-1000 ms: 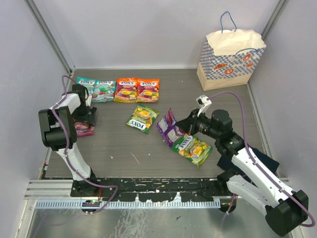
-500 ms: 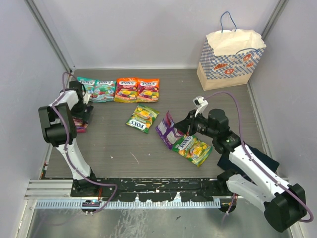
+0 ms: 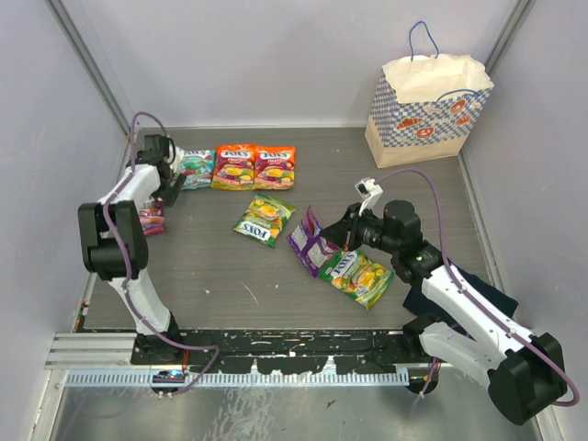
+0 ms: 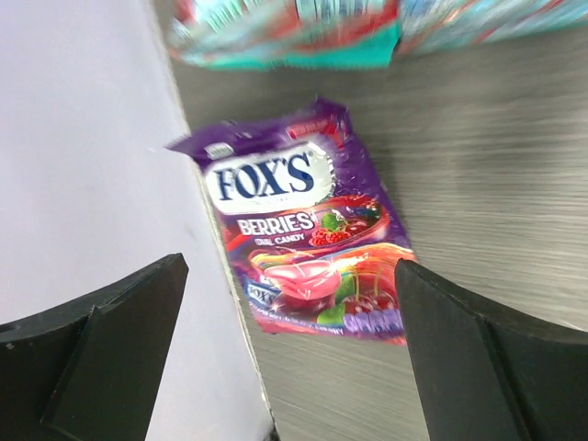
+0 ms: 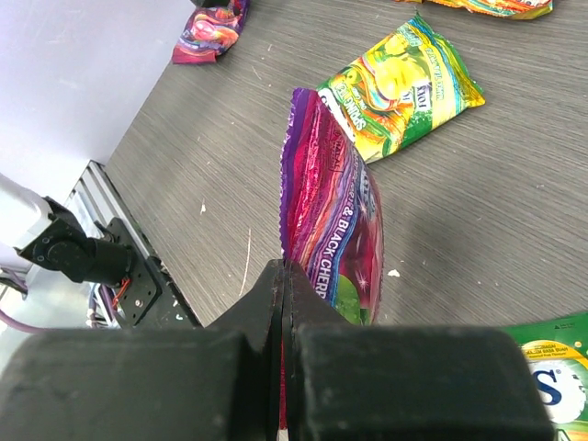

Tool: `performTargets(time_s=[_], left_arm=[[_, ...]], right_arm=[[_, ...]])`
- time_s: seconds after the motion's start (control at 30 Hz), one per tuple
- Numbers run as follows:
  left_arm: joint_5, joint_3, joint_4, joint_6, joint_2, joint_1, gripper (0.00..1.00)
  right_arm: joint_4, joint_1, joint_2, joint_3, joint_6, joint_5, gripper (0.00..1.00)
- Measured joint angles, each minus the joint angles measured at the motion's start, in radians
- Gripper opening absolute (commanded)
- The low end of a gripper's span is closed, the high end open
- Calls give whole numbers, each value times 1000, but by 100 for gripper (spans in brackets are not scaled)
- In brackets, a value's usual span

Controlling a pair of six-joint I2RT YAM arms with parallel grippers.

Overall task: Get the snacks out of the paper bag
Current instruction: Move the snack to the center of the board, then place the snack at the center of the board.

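Observation:
My left gripper needs to move away first and make room for the purple packet in my right gripper, because my left gripper is hanging over the flat purple berries packet.
The paper bag stands upright at the back right corner. Snacks lie on the table: teal packets, two orange ones, a green-yellow one and another. My right gripper is shut on the edge of a purple packet, holding it on edge at mid-table. My left gripper is open and empty, hanging above a purple berries packet that lies flat by the left wall.
A dark navy cloth lies under the right arm near the front right. The left wall is close beside my left gripper. A metal rail runs along the front edge.
My left gripper has lifted and swung toward the back, away from the purple berries packet, which stays by the wall. The right gripper has shifted slightly left with its purple packet.

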State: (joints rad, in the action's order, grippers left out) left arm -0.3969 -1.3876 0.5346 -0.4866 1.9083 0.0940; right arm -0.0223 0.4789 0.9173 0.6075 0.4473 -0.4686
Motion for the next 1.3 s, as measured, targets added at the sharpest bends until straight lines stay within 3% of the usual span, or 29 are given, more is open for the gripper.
performTargets(time_s=[0.17, 0.27, 0.37, 0.57, 0.67, 0.83, 0.93, 1.03, 1.3], left_arm=[[24, -16, 2, 72, -268, -132, 98], [80, -52, 7, 225, -456, -183, 98], [83, -91, 36, 425, -586, -158, 98], [107, -8, 113, 755, -610, -72, 98], [193, 107, 126, 878, -547, -23, 98], [375, 227, 154, 1053, -529, 154, 98], [402, 227, 142, 1088, -565, 203, 98], [388, 226, 137, 1091, -624, 203, 98], [343, 210, 136, 1087, -660, 203, 98]], right_arm=[[18, 6, 2, 7, -13, 28, 1], [66, 29, 23, 59, -39, 71, 1], [110, 79, 75, 153, -77, 132, 1], [196, 244, 366, 517, -210, 277, 1], [235, 336, 568, 727, -302, 352, 1], [323, 433, 915, 1075, -436, 447, 1], [360, 478, 1130, 1297, -523, 519, 1], [357, 519, 1285, 1419, -613, 587, 1], [286, 623, 1418, 1515, -846, 694, 1]])
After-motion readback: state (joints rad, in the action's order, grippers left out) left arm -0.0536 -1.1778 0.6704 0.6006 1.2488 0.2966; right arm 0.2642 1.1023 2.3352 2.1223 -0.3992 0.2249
